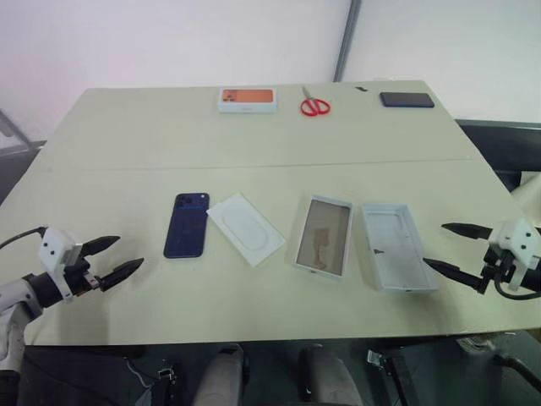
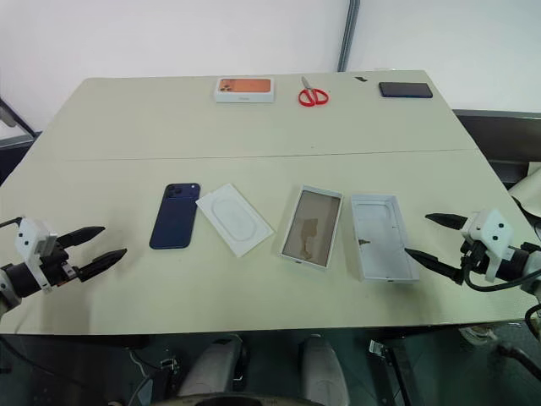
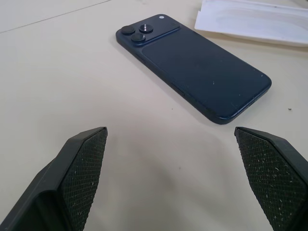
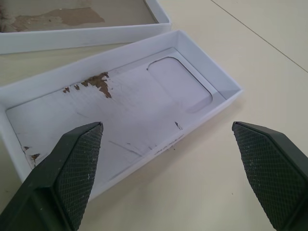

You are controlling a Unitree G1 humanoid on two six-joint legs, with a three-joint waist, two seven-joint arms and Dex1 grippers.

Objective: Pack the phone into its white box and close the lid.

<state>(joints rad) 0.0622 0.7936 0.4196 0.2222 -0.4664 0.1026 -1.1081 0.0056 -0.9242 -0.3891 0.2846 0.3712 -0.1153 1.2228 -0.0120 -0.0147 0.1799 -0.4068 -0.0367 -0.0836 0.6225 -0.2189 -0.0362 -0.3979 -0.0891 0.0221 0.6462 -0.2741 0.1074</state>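
My gripper will push the card (image 1: 246, 228). The card nearly matches the white box's opening (image 1: 325, 236), so it will catch on the box's rim, then settle inside with the push.
The dark blue phone (image 1: 187, 224) lies back up on the table, camera bump at its far end. My left gripper (image 1: 115, 257) hovers open to its left, pointing at the phone (image 3: 192, 65), nothing between the fingers. The white box (image 1: 324, 236), a shallow tray with a tan floor, lies right of centre. Just right of it sits the lid (image 1: 396, 246), inside up. My right gripper (image 1: 450, 247) is open beside the lid's right wall, aimed at the lid (image 4: 120, 103), touching nothing.
A flat white rounded insert card (image 1: 245, 227) lies between phone and tray. At the table's far edge sit a white box with an orange picture (image 1: 248, 100), red scissors (image 1: 314, 104) and a small dark flat rectangle (image 1: 407, 99).
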